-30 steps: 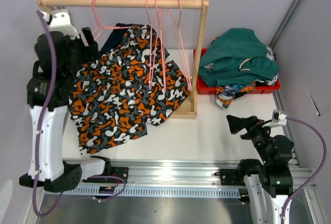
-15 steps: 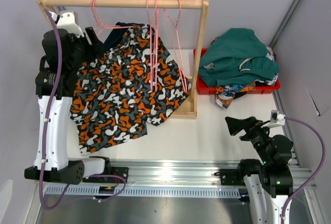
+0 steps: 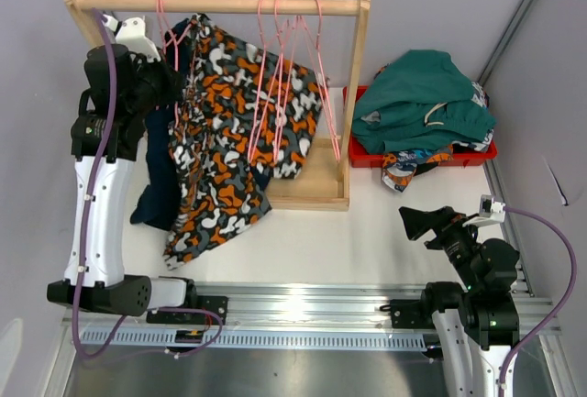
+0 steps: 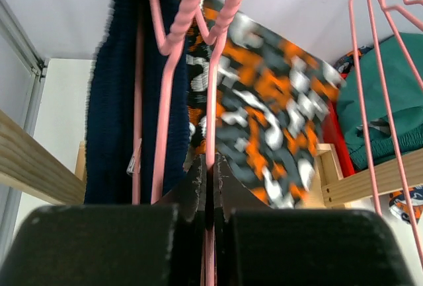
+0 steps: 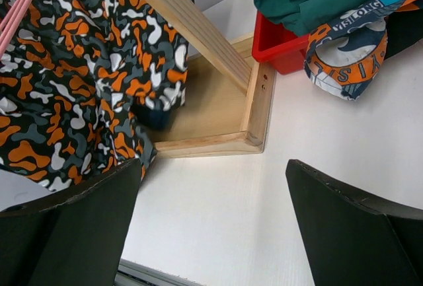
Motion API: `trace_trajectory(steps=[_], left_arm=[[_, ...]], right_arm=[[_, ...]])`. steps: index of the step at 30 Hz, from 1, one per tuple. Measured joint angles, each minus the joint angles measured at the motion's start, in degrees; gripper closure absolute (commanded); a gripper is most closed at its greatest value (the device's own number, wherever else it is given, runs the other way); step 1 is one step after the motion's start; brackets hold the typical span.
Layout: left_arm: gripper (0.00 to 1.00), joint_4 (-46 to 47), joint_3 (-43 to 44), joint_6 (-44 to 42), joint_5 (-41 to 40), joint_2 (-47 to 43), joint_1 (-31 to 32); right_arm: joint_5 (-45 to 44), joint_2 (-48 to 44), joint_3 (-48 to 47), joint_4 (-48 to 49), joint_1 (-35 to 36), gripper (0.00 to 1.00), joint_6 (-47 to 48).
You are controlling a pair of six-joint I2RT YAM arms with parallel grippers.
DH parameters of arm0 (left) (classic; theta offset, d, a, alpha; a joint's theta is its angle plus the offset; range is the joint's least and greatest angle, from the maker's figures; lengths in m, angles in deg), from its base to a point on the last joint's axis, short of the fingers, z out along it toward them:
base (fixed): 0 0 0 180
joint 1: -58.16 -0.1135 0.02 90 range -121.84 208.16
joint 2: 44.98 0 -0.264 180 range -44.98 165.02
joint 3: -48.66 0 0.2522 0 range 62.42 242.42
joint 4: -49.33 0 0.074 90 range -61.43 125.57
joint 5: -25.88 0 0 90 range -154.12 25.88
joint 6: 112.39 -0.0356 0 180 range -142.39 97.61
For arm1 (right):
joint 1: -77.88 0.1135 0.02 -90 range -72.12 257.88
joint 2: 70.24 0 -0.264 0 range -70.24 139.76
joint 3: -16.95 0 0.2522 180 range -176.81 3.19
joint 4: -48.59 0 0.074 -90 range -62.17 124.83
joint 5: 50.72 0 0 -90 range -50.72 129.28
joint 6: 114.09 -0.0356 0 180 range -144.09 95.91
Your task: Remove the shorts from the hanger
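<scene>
The camouflage shorts are hanging against the navy shorts by the rail, so the robot's left gripper should move the hanger off the rail and back toward its base before its right gripper pulls the camouflage shorts off.
The camouflage shorts hang bunched on a pink hanger at the left end of the wooden rail. Navy shorts droop beside them. My left gripper is up at that hanger. In the left wrist view the left gripper is shut on a pink hanger wire, with the navy shorts to its left and the camouflage shorts behind. My right gripper hovers low over the table, open and holding nothing. The camouflage shorts show at its left.
Several bare pink hangers hang on the rail's right half. The rack's wooden base and upright post stand mid-table. A red bin at back right holds teal shorts and cartoon-print shorts.
My left gripper has shut on the pink hanger wire and its arm has shifted towards the rail. The camouflage shorts swung from spread out to hanging bunched; the navy pair now shows.
</scene>
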Motion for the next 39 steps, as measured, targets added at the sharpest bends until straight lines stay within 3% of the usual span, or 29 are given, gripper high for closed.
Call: trace_trajectory(steps=[8, 15, 20, 26, 32, 39], left_arm=[[1.0, -0.7, 2.8, 0.5, 3.8, 0.7, 0.8], [1.0, -5.1, 19.4, 1.6, 8.7, 2.4, 1.4], [1.0, -5.8, 19.8, 2.0, 10.6, -2.5, 1.4], [1.0, -1.3, -6.6, 1.9, 11.3, -24.2, 1.4], [1.0, -2.6, -16.1, 1.3, 16.1, -37.7, 2.1], [1.0, -0.9, -34.5, 1.4, 29.1, -48.9, 9.1]], right_arm=[[0.0, 0.0, 0.0, 0.3, 0.0, 0.0, -0.1], [0.0, 0.0, 0.0, 1.2, 0.0, 0.0, -0.3], [-0.1, 0.1, -0.2, 1.7, 0.0, 0.0, -0.2], [0.9, 3.5, -4.6, 3.4, 0.0, 0.0, 0.2], [6.1, 9.7, -12.6, 7.2, 0.0, 0.01, 2.1], [16.2, 18.1, -25.4, 10.5, -0.1, 0.0, 3.6]])
